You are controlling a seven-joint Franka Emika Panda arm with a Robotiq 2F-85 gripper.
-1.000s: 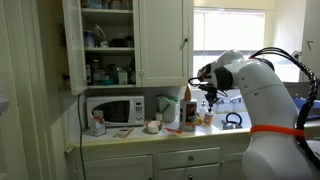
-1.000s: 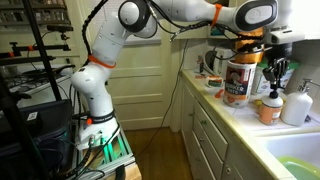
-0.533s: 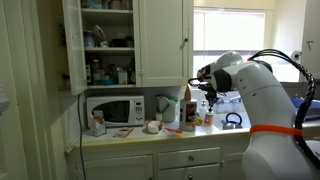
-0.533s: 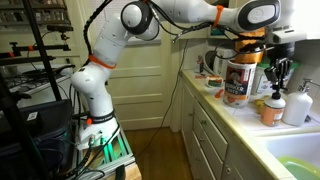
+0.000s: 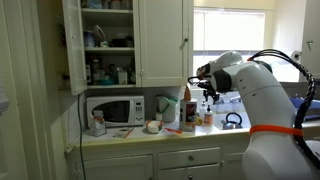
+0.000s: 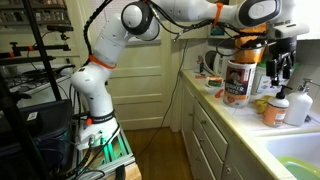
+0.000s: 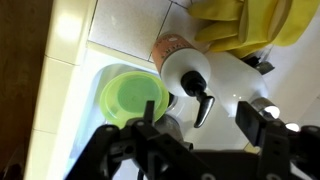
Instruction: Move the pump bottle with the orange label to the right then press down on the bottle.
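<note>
The dark pump top [image 7: 204, 106] is between my gripper's spread fingers. I should close them and line them up over the bottle's pump [image 7: 193, 82] before I press down.
The pump bottle with the orange label [image 7: 180, 60] stands on the white counter beside the sink. In the wrist view I look down on its pale shoulder, with the orange body showing behind it. Its dark pump top [image 7: 203, 105] lies between my gripper's [image 7: 205, 118] spread fingers, and neither finger touches it. In an exterior view the gripper [image 6: 281, 68] hangs open just above the small bottle [image 6: 274, 110]. In the exterior view from across the kitchen, the gripper [image 5: 208, 97] is over the bottle [image 5: 208, 117].
A green bowl [image 7: 135, 100] lies in the sink [image 6: 295, 165] close to the bottle. A white dispenser [image 6: 299, 105] and a large jar [image 6: 237, 78] flank it. A yellow rubber glove [image 7: 250, 25], a kettle [image 5: 231, 120] and a microwave [image 5: 113, 109] are nearby.
The jaws have opened and let go of the pump bottle. The gripper has lifted slightly. The bottle stands a little farther toward the white dispenser than a second ago.
</note>
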